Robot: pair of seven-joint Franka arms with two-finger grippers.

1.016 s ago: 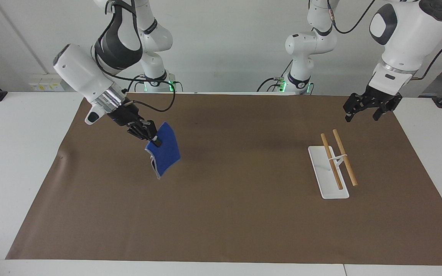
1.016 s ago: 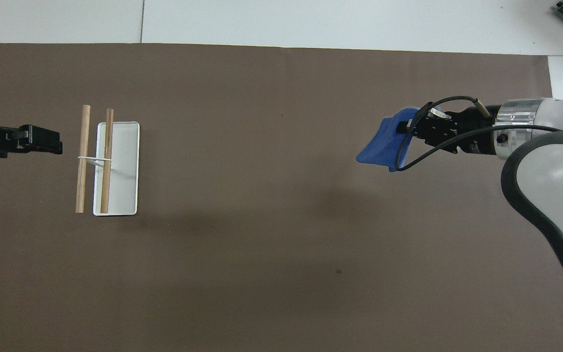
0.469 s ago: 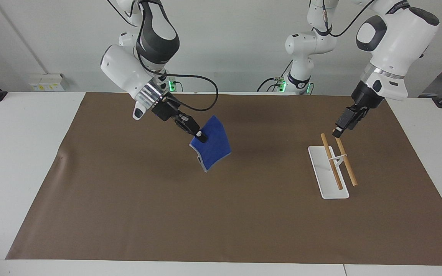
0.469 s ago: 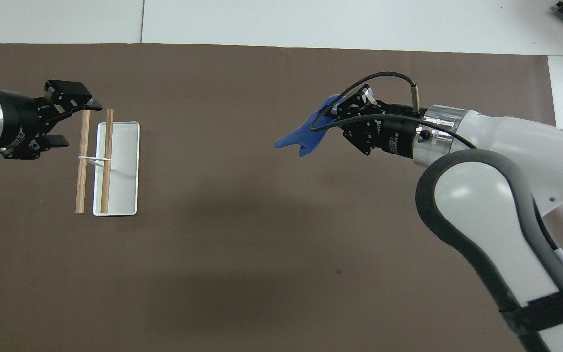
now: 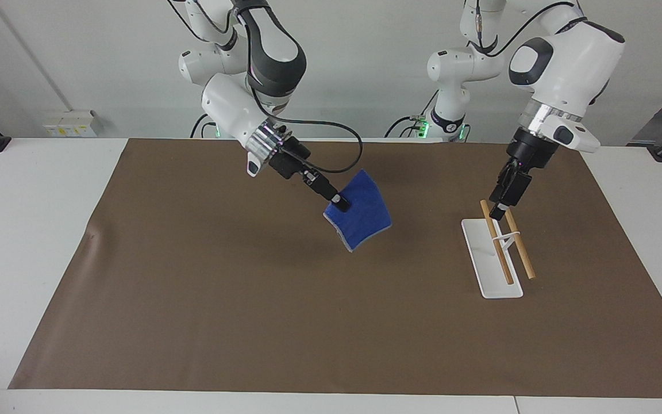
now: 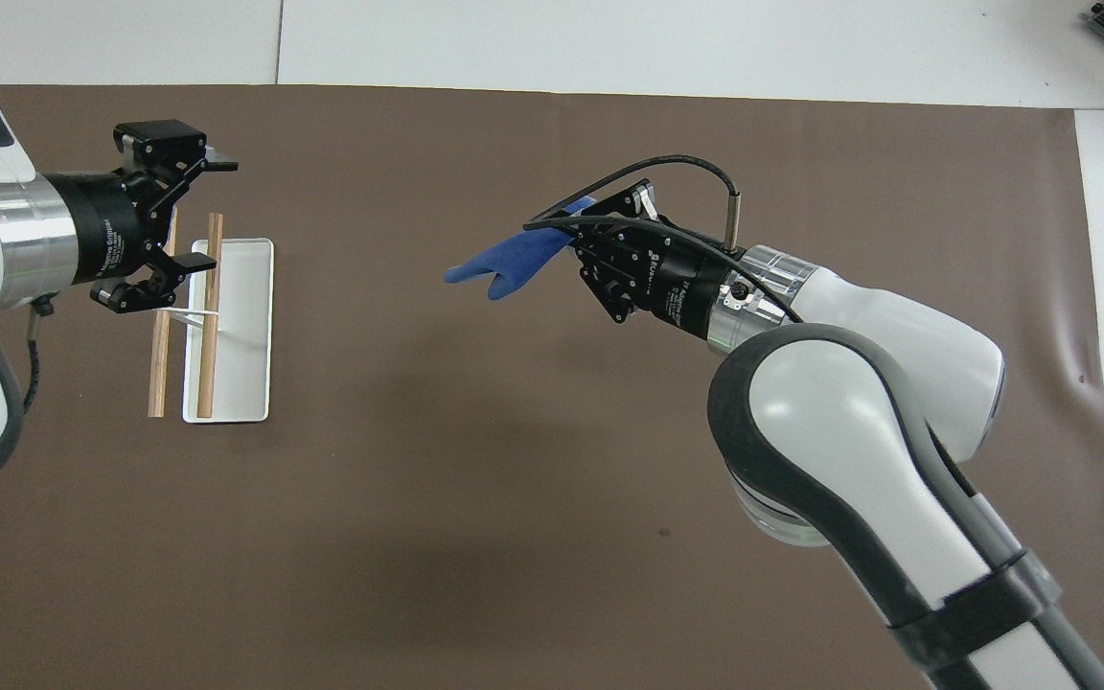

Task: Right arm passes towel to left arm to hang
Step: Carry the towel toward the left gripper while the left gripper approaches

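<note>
My gripper will make the blue towel (image 6: 528,255) spread wide over both wooden rods when it pulls the towel across, because the towel's loose end (image 6: 474,270) hangs limp and unfolded.
The right arm's gripper (image 5: 339,201) is shut on one edge of the blue towel (image 5: 362,221). It holds the towel in the air over the middle of the brown mat, hanging slanted below the fingers. In the overhead view the towel (image 6: 504,268) sticks out from this right gripper (image 6: 579,218) toward the left arm's end. The left gripper (image 5: 500,206) is open and empty, pointing down well above the end of the wooden rods (image 5: 516,237) farther from the robots. In the overhead view the left gripper (image 6: 207,213) has its fingers spread over the rods (image 6: 212,316).
The two rods sit on a small rack with a white flat base (image 5: 495,276) at the left arm's end of the mat (image 5: 250,316). The two arms' own green-lit bases (image 5: 443,123) stand at the robots' edge of the table.
The right arm has carried the towel from its own end to over the mat's middle. The left gripper has swung in and down over the rods' end and turned.
</note>
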